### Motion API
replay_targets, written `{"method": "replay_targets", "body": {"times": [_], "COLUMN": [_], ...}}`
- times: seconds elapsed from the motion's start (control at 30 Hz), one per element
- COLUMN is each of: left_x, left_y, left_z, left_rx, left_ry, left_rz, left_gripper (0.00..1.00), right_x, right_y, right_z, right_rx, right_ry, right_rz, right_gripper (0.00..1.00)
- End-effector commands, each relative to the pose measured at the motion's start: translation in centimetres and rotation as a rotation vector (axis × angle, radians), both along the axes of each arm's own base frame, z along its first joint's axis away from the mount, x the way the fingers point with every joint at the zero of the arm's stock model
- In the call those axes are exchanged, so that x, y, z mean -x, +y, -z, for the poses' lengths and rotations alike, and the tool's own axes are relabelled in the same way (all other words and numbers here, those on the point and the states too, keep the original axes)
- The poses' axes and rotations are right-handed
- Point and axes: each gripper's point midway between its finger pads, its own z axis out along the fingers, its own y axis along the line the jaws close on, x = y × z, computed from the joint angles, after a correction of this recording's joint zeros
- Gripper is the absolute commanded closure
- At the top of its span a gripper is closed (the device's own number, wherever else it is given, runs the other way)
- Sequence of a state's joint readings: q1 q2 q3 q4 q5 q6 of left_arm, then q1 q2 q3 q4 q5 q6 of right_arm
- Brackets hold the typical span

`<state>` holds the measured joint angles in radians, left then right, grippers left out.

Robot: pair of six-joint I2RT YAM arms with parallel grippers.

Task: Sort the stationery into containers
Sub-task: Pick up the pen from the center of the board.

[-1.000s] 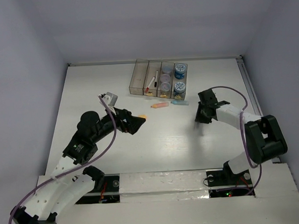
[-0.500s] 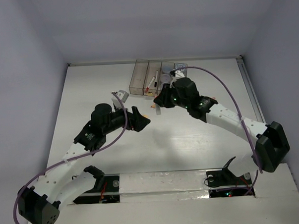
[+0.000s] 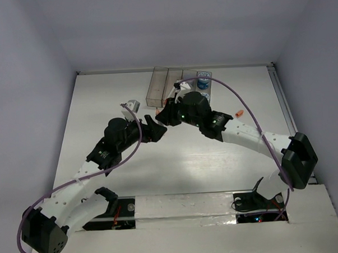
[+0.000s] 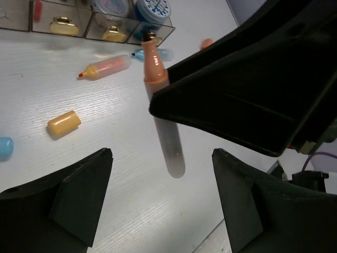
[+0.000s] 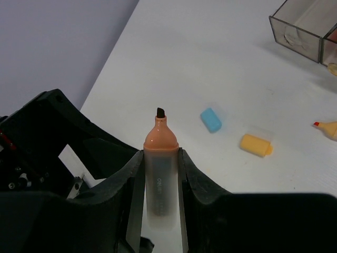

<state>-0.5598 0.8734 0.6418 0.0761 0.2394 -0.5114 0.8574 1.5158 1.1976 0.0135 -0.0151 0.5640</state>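
Observation:
I should hold the marker's body with my left gripper while my right gripper gets the cap, because the marker's tip [image 5: 160, 113] is uncapped and its small orange cap [image 3: 239, 113] is near my right arm.
My right gripper [image 5: 160, 154] is shut on an uncapped marker [image 5: 160, 179] with a translucent grey barrel, an orange neck and a black tip. In the left wrist view the marker [image 4: 162, 118] hangs tip-up from the right gripper, its blunt end just at the mouth of my left gripper [image 4: 163, 184], which is open and touches nothing. From above, the left gripper [image 3: 153, 130] and right gripper [image 3: 166, 116] meet mid-table, hiding the marker. The containers [image 3: 156, 89] stand at the back, with jars [image 4: 154, 7] and pens inside.
Loose on the table lie an orange cap [image 4: 63, 123], a blue cap [image 5: 211, 119], a pink-orange marker [image 4: 105, 67], a pale blue marker [image 4: 163, 53] and a small orange piece [image 3: 239, 113]. The right arm's link [image 3: 242, 135] stretches across the table's middle.
The right arm swung from the table's right side to the middle, carrying the marker. The left gripper came down to meet it, and its jaws have narrowed somewhat.

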Motion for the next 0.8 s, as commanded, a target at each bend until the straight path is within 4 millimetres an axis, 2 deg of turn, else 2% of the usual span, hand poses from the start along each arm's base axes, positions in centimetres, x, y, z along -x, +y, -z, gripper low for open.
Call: {"method": "replay_targets", "body": {"times": [0.0, 0.17, 0.23, 0.43, 0.5, 0.53, 0.63, 0.67, 0.77], "left_x": [-1.5, -1.8, -1.6, -1.2, -1.0, -1.0, -1.0, -0.9, -0.6], "left_y": [0.4, 0.2, -0.3, -1.8, -2.1, -2.1, -1.7, -1.5, -1.2], "left_z": [-1.8, -1.8, -1.9, -1.7, -1.4, -1.6, -1.8, -2.3, -2.7], "left_rx": [0.073, 0.085, 0.094, 0.106, 0.102, 0.102, 0.097, 0.1, 0.079], "left_ry": [-0.061, -0.077, -0.082, -0.084, -0.079, -0.081, -0.088, -0.102, -0.119], "left_rz": [-0.092, -0.111, -0.096, -0.043, -0.031, -0.034, -0.048, -0.051, -0.046], "left_gripper": [0.28, 0.43, 0.45, 0.61, 0.72, 0.83, 0.99, 1.0, 1.0], "right_x": [0.2, 0.7, 0.9, 1.1, 1.1, 1.2, 1.2, 1.3, 1.4], "right_y": [0.3, 0.2, 0.2, 0.2, 0.2, 0.1, -0.2, -0.3, -0.6], "right_z": [-4.7, -4.6, -4.4, -3.8, -3.5, -3.4, -3.4, -3.3, -3.3], "right_rx": [-0.094, -0.086, -0.086, -0.084, -0.081, -0.079, -0.079, -0.078, -0.07], "right_ry": [-0.102, -0.113, -0.109, -0.095, -0.088, -0.084, -0.086, -0.083, -0.076], "right_rz": [-0.006, 0.003, -0.003, -0.01, -0.01, -0.009, -0.002, 0.002, 0.01], "right_gripper": [0.87, 0.86, 0.86, 0.85, 0.85, 0.85, 0.84, 0.83, 0.68]}}
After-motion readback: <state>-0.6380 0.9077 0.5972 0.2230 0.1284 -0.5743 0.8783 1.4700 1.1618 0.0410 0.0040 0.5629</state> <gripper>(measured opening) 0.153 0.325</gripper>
